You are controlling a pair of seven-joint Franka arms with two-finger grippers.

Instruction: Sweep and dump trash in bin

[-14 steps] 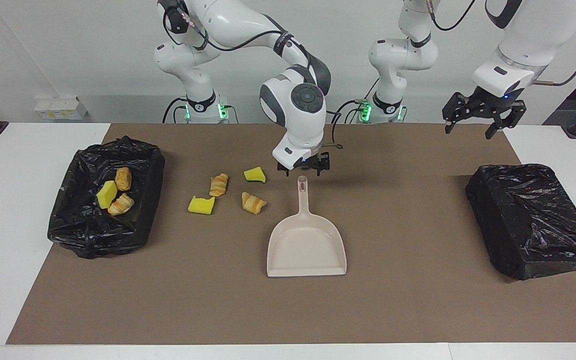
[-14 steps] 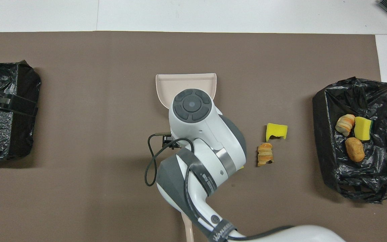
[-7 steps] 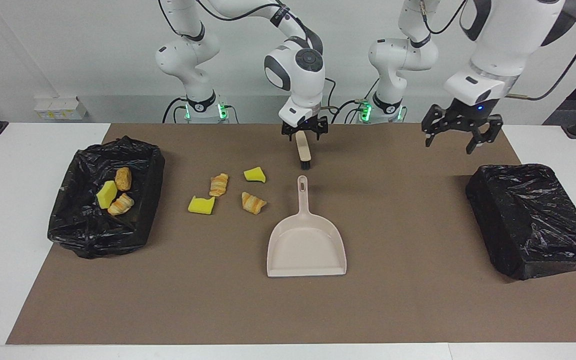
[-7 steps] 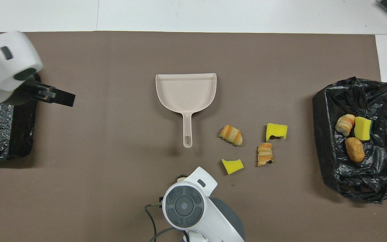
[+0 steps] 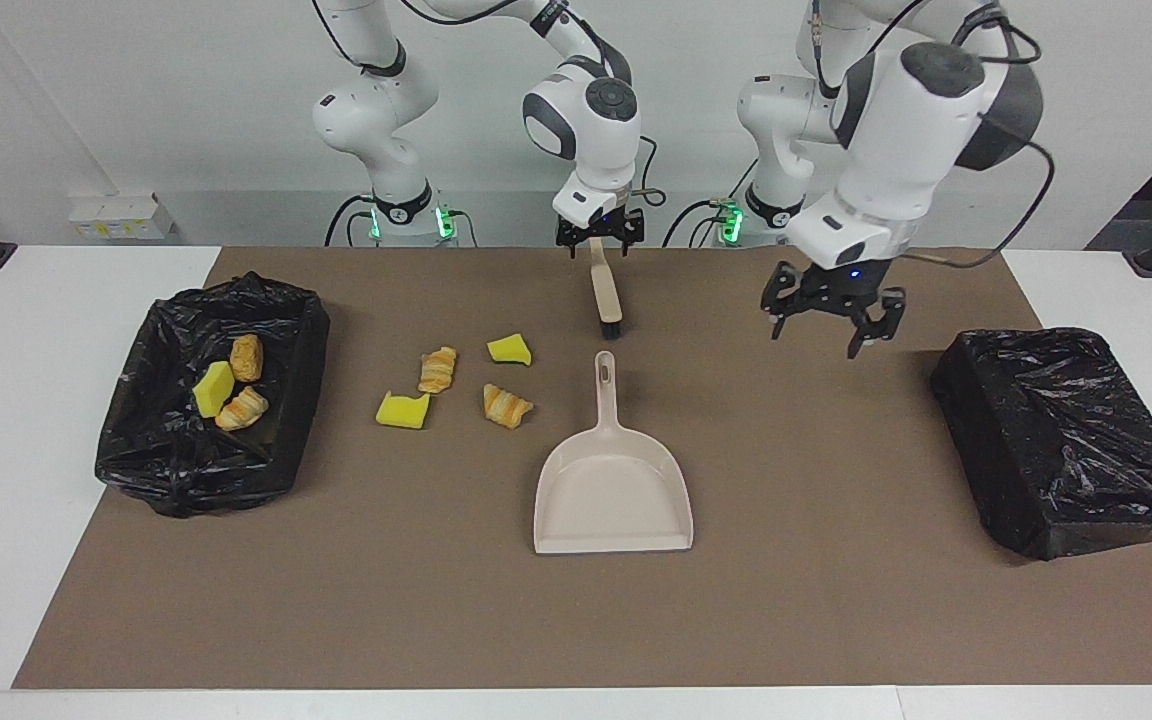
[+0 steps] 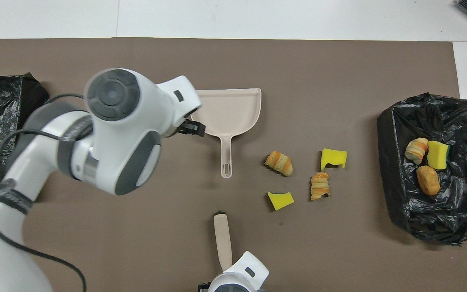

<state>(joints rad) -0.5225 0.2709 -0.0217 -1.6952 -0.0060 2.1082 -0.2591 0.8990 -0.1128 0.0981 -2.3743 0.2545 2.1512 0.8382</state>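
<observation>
Next, I take the dustpan's handle [image 5: 605,390] with my left gripper and turn the dustpan's opening [image 5: 614,545] toward the trash pieces before sweeping, because the opening faces away from them.
Four loose trash pieces lie on the brown mat beside the dustpan's handle: two yellow sponge wedges [image 5: 509,349] [image 5: 403,410] and two pastry bits [image 5: 438,369] [image 5: 507,405]. Three more pieces lie in the open black-lined bin [image 5: 166,470] at the right arm's end. The beige dustpan [image 5: 613,490] lies mid-mat, handle toward the robots. A brush [image 5: 604,295] lies on the mat just nearer to the robots than the dustpan's handle. My right gripper [image 5: 599,238] is open at the brush's handle end. My left gripper [image 5: 824,328] hangs open and empty over the mat beside the dustpan.
A box wrapped shut in black plastic [image 5: 1066,430] stands at the left arm's end of the mat. In the overhead view the left arm [image 6: 112,129] covers the mat beside the dustpan [image 6: 233,107] and one corner of it.
My right gripper drew back toward its base from over the dustpan's handle tip, uncovering the brush, which stays put. My left gripper swung in from the wrapped box toward the dustpan and came lower.
</observation>
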